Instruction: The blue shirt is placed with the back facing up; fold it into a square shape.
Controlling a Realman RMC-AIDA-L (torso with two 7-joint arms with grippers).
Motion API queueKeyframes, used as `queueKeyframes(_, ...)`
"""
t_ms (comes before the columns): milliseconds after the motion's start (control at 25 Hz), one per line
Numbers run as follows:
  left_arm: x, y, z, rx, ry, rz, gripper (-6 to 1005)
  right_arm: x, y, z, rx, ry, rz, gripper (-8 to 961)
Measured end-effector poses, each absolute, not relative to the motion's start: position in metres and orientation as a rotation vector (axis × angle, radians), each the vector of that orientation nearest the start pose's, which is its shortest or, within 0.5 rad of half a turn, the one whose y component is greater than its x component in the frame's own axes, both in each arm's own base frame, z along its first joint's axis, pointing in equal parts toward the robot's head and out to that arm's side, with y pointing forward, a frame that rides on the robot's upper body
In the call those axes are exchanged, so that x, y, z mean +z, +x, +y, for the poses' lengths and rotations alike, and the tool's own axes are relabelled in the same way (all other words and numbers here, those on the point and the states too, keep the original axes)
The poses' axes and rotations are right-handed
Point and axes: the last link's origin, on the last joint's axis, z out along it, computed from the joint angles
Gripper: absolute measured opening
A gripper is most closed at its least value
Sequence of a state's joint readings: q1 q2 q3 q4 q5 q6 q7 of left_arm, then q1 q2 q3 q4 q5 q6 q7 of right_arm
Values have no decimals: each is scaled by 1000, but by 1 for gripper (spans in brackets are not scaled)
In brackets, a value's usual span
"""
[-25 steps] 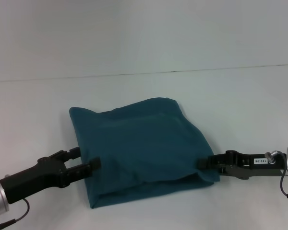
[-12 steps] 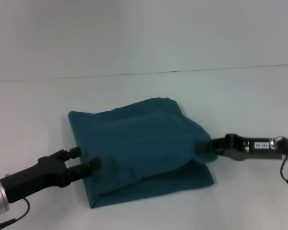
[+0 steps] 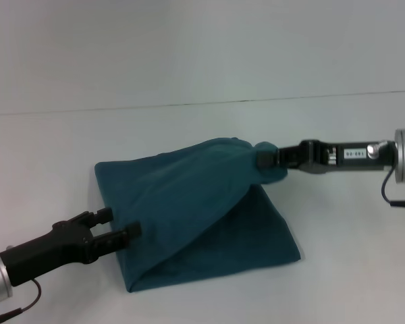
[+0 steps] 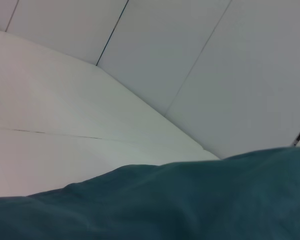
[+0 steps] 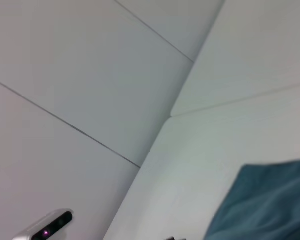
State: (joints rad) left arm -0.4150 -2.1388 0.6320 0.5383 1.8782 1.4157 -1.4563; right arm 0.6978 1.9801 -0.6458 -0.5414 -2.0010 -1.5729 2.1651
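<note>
Next, I put the top layer down over the lower layer's front corner point(image 3: 285, 251), because the top layer's edge point(image 3: 209, 226) slants back to my right gripper and leaves that corner uncovered.
The blue shirt point(image 3: 189, 223) lies folded on the white table point(image 3: 337, 135), plain side showing. My right gripper point(image 3: 264, 159) is shut on the shirt's right corner and holds it lifted toward the back, so the top layer slopes up from the front left. My left gripper point(image 3: 121, 227) rests at the shirt's left edge with its two fingers spread, one finger at the cloth's edge. The shirt's teal cloth point(image 4: 190, 205) fills the near part of the left wrist view. A piece of the shirt point(image 5: 270, 200) also shows in the right wrist view.
The white table runs back to a pale wall point(image 3: 189, 47). A small silver device with a lit dot point(image 5: 47, 227) shows in the right wrist view.
My right gripper has risen and moved back and left, pulling the shirt's right corner up and over. The left gripper has stayed in place.
</note>
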Motion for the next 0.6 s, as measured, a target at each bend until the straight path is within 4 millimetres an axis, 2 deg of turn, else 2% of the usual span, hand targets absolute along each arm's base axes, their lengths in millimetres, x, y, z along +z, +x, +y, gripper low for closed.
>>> queueKeyframes(280, -27, -299, 304, -873, -2395, -1075, 934, 32, 203, 392, 849, -2581, 1497, 23)
queueKeyframes(600, -26, -301, 303, -876, -2385, -1082, 933, 32, 198, 397, 808, -2601, 1466, 23)
